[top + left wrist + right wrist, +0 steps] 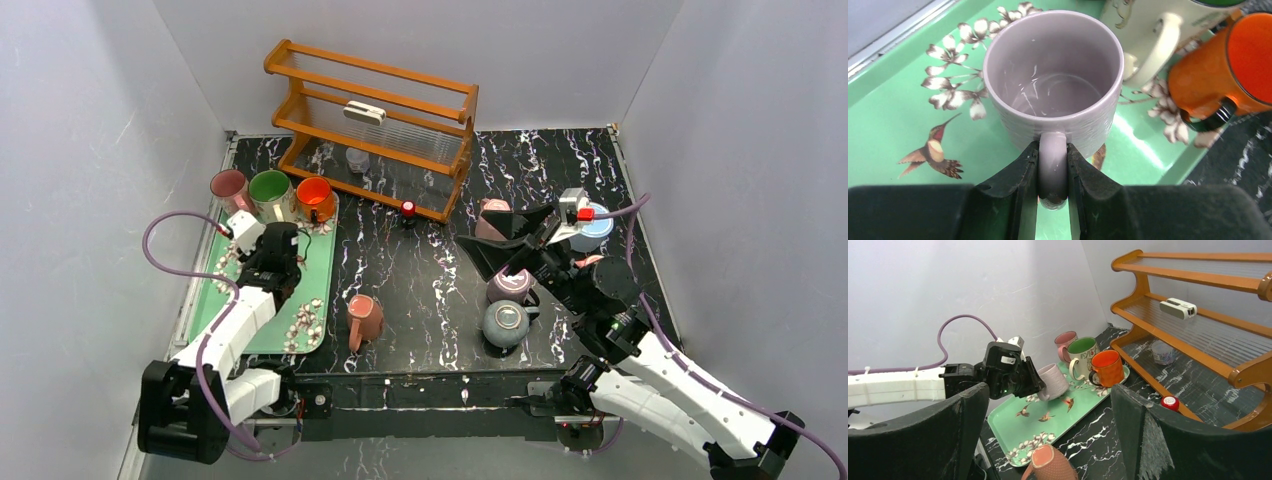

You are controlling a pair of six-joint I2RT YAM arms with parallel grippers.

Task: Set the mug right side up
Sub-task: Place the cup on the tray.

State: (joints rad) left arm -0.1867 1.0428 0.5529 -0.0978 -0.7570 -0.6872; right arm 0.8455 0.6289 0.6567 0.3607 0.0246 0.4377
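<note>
My left gripper should go on toward the open space [220,240] by the pink mug until the lilac mug's base sits flat, as it has the lilac mug's opening up [1054,70] over the tray.
A lilac mug [1053,75] hangs over the green flowered tray [893,120], mouth up and a little tilted, touching or just above the tray. My left gripper [1052,150] is shut on its handle. In the right wrist view the mug [1054,380] sits in front of my left gripper [1030,382]. In the top view my left gripper [283,238] hides the mug. My right gripper [495,245] is open and empty above the table's middle right, with its fingers [1148,440] wide apart.
Pink [230,187], green [270,190] and orange [315,197] mugs stand upright at the tray's far end. A terracotta mug [365,320] and several others [505,322] stand upside down on the black table. A wooden rack [375,120] stands at the back.
</note>
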